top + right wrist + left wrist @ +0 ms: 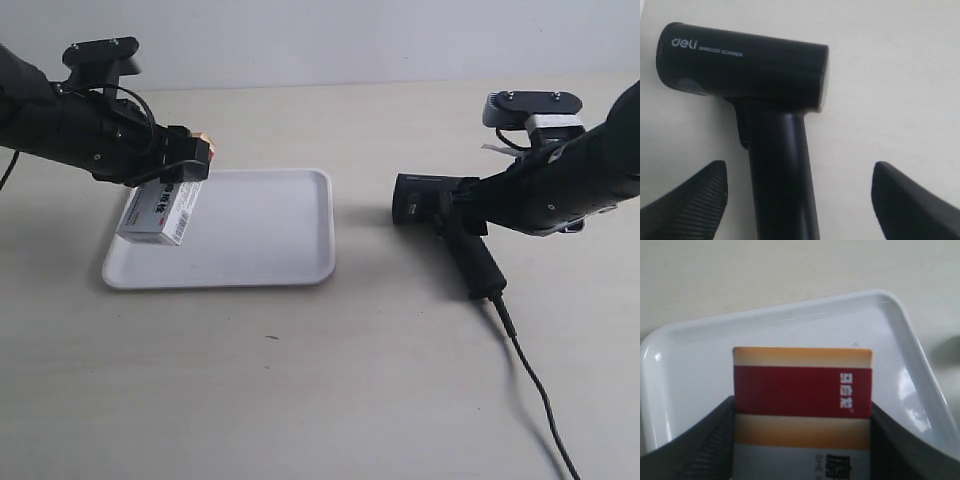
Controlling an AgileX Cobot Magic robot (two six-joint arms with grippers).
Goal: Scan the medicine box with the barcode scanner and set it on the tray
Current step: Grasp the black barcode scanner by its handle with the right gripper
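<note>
The barcode scanner is lying away from the medicine box [163, 212]. My left gripper should keep the box still while my right gripper brings the scanner by its handle [474, 264].
The medicine box [160, 212] [802, 390], white with dark red and tan stripes, hangs tilted just above the left part of the white tray [262, 235] [790, 325]. My left gripper [180, 162] [802, 440] is shut on it, a finger on each side. The black barcode scanner [440, 215] [755, 80] lies flat on the table to the right of the tray, with its cable [535, 390] trailing toward the front. My right gripper [799, 200] is open, its fingers standing wide on either side of the scanner's handle without touching it.
A beige tabletop [320, 380] surrounds the tray. A pale wall [320, 40] runs behind the table's back edge. The scanner's cable crosses the table's front right part.
</note>
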